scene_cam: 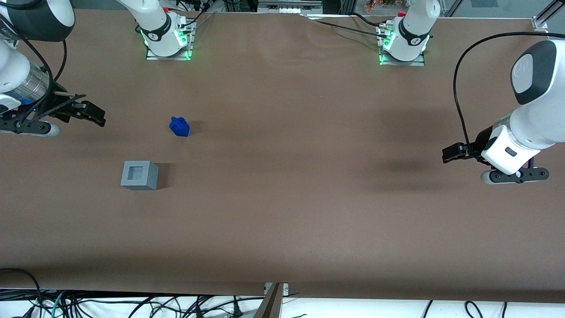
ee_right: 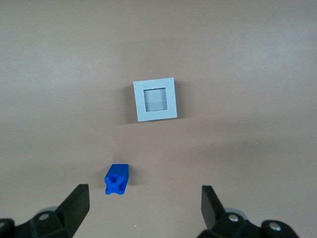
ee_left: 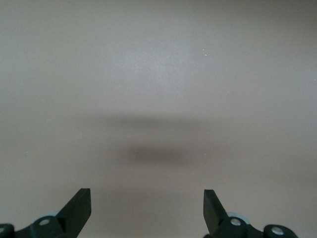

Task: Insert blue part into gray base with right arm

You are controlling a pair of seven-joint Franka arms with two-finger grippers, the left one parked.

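The gray base [scene_cam: 140,175] has open table [scene_cam: 140,201] around it, so it will shift and turn a little when I push the blue part into the gray base's hole.
The blue part [scene_cam: 179,126] lies on the brown table, its knobbed end facing my wrist camera [ee_right: 117,179]. The gray base [scene_cam: 139,175] stands upright, nearer to the front camera than the blue part, and its square recess is empty [ee_right: 155,99]. My right gripper [scene_cam: 98,116] hangs above the table toward the working arm's end, apart from both objects. It is open and empty [ee_right: 143,198]. The blue part lies well below the fingertips and away from them [ee_right: 77,198].
The brown table [scene_cam: 282,212] carries only these two objects. Two arm bases [scene_cam: 167,42] [scene_cam: 401,44] are bolted along the table edge farthest from the front camera. Loose cables [scene_cam: 132,304] hang below the nearest edge.
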